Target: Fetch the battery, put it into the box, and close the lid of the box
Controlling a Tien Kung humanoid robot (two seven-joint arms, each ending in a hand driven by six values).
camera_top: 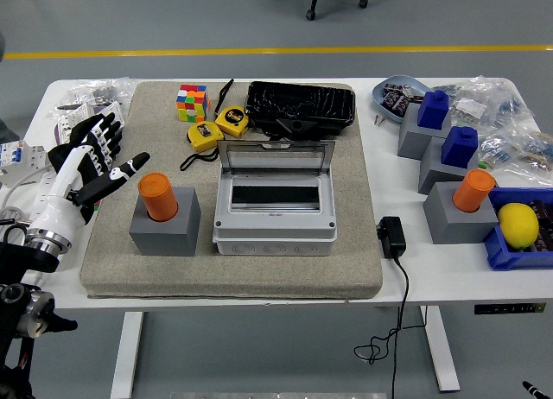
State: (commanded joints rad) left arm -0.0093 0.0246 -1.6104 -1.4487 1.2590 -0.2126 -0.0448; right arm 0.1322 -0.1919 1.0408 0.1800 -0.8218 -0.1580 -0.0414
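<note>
I expect the orange cylinder (156, 192) to slide out and leave an empty round hole when I lift it, because the cylinder's lower end is sunk in the grey block (162, 216).
An orange cylindrical battery (158, 197) stands upright in a grey block holder (164, 228) on the left part of the beige mat. To its right sits the grey box (275, 211), its clear lid (276, 156) tilted up and back, the inside showing. My left hand (97, 160) hovers just left of the battery, a few centimetres away, fingers spread and holding nothing. A second orange battery (473, 190) rests in another grey block (458, 218) at the right of the table. Of my right hand only a fingertip shows, at the bottom right corner.
Behind the box lie a black case (300, 108), two yellow tape measures (216, 127) and a colour cube (192, 102). Blue-capped grey blocks (441, 131), a blue bin with a lemon (518, 224), plastic bags and a black adapter (391, 237) fill the right side.
</note>
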